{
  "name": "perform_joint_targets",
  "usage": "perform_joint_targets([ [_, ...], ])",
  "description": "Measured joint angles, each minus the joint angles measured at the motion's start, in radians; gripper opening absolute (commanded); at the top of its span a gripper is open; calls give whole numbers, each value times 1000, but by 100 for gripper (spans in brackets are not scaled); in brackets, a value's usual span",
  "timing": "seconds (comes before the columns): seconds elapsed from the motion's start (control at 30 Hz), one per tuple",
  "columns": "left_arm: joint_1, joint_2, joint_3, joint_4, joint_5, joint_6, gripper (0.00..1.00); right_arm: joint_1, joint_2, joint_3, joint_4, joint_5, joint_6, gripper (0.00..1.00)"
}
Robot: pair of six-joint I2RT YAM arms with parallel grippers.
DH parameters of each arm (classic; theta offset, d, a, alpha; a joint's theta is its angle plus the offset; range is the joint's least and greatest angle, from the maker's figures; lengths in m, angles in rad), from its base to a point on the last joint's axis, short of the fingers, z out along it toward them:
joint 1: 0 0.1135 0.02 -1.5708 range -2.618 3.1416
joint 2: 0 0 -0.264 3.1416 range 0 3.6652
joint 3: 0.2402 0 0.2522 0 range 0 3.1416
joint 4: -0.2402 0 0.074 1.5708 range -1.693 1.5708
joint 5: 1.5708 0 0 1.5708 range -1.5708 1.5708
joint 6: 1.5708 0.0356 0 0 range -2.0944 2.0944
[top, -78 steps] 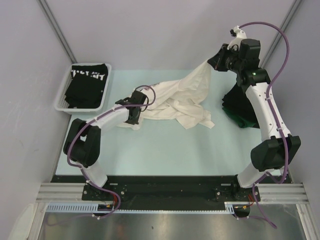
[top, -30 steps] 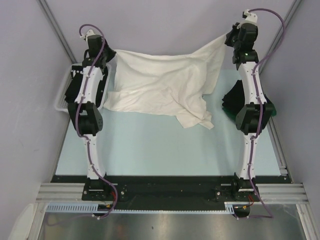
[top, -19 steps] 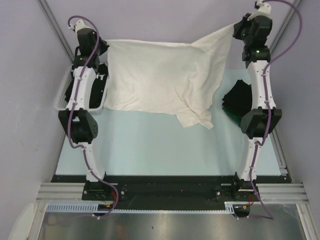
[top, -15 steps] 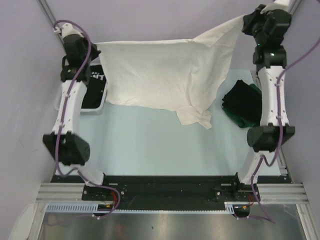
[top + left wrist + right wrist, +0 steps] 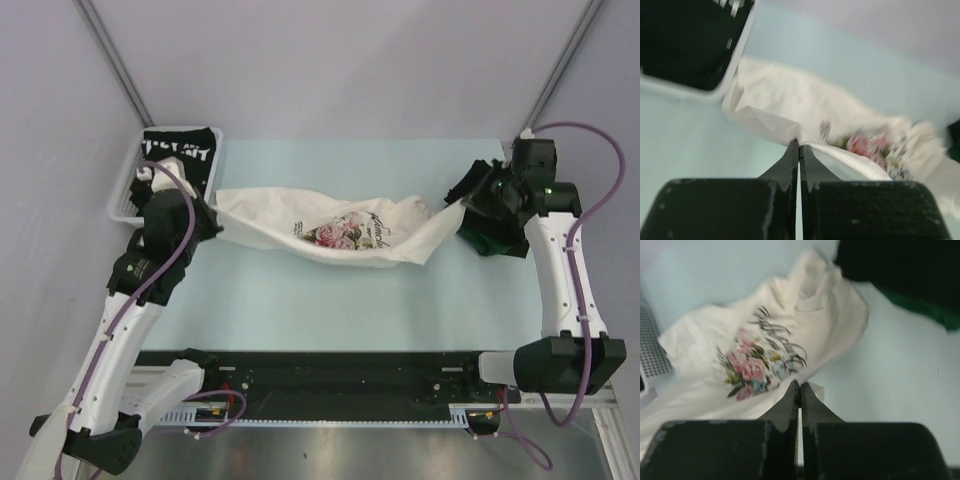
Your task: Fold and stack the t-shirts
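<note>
The white floral t-shirt lies bunched (image 5: 392, 218) behind the t-shirt's edge that both my grippers hold. Next, I raise that edge (image 5: 322, 252) high and bring the t-shirt down flat before I fold it.
The white floral t-shirt (image 5: 340, 232) hangs stretched between both grippers low over the table, print side up, sagging in the middle. My left gripper (image 5: 212, 226) is shut on its left edge; the left wrist view shows the cloth (image 5: 790, 115) pinched at the tips (image 5: 798, 146). My right gripper (image 5: 464, 203) is shut on its right edge; the right wrist view shows the print (image 5: 755, 365) beyond the tips (image 5: 799, 386). A heap of dark green and black t-shirts (image 5: 492, 228) lies at the right, under the right arm. A black t-shirt with white lettering (image 5: 178, 160) lies in the basket.
The white mesh basket (image 5: 122, 205) stands at the far left of the pale table (image 5: 330, 300), close behind my left gripper. Grey walls enclose the back and sides. The dark heap also shows in the right wrist view (image 5: 900, 275).
Both arms have swung down from high at the back, bringing the spread white t-shirt down toward the table. The shirt now shows its floral print and sags between the grippers.
</note>
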Motion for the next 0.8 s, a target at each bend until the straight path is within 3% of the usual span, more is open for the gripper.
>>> perform_joint_targets([
  [0.2,0,-142,-50,-394,-21,-56,0,-71,12,-57,-289,-75,22,0],
  [0.5,0,-229,12,-690,32,-147,0,-120,-27,-81,-483,-272,15,0],
  [0.67,0,-216,101,-748,9,-121,0,-166,3,68,-533,-296,14,0],
  [0.8,0,-99,135,-591,-9,-65,0,-140,78,211,-445,-229,-5,0],
])
